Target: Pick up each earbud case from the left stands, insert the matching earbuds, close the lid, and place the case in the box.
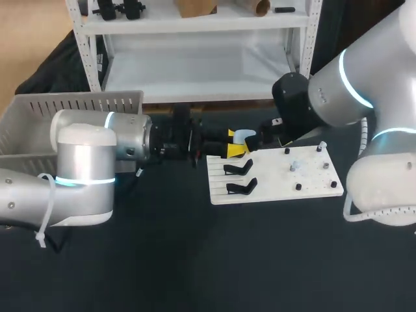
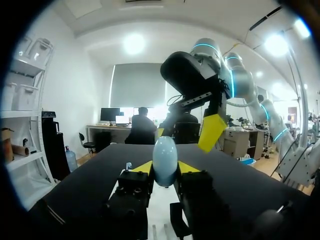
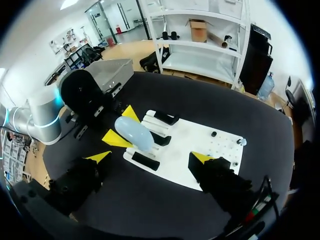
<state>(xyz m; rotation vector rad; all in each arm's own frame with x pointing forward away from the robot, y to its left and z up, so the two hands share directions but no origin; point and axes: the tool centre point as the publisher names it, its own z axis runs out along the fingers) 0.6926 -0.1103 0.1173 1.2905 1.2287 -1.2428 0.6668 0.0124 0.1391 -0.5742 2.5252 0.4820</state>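
The small pale blue earbud sits on top of a peg at the board's far corner (image 1: 319, 149). It will come off when I lift, and the peg will stay standing.
A pale blue earbud case (image 1: 244, 136) hangs over the far left corner of the white board (image 1: 312, 185), lid closed. My left gripper (image 1: 234, 143) is shut on it. In the left wrist view the case (image 2: 165, 160) stands upright between the two yellow tips of the left gripper (image 2: 165, 169). My right gripper (image 1: 261, 138) is just beyond the case, and one of its yellow fingertips (image 2: 212, 132) shows above and ahead of it. In the right wrist view the right gripper (image 3: 150, 157) is wide open above the board (image 3: 200, 145), with the case (image 3: 134, 132) ahead of it and nothing between its fingers.
Three empty black stands (image 1: 238, 168) (image 1: 241, 187) sit on the board's left part, with small pegs (image 1: 298, 186) on its right part. A grey slatted box (image 1: 65, 117) stands at the far left. Dark tabletop stretches in front of the board.
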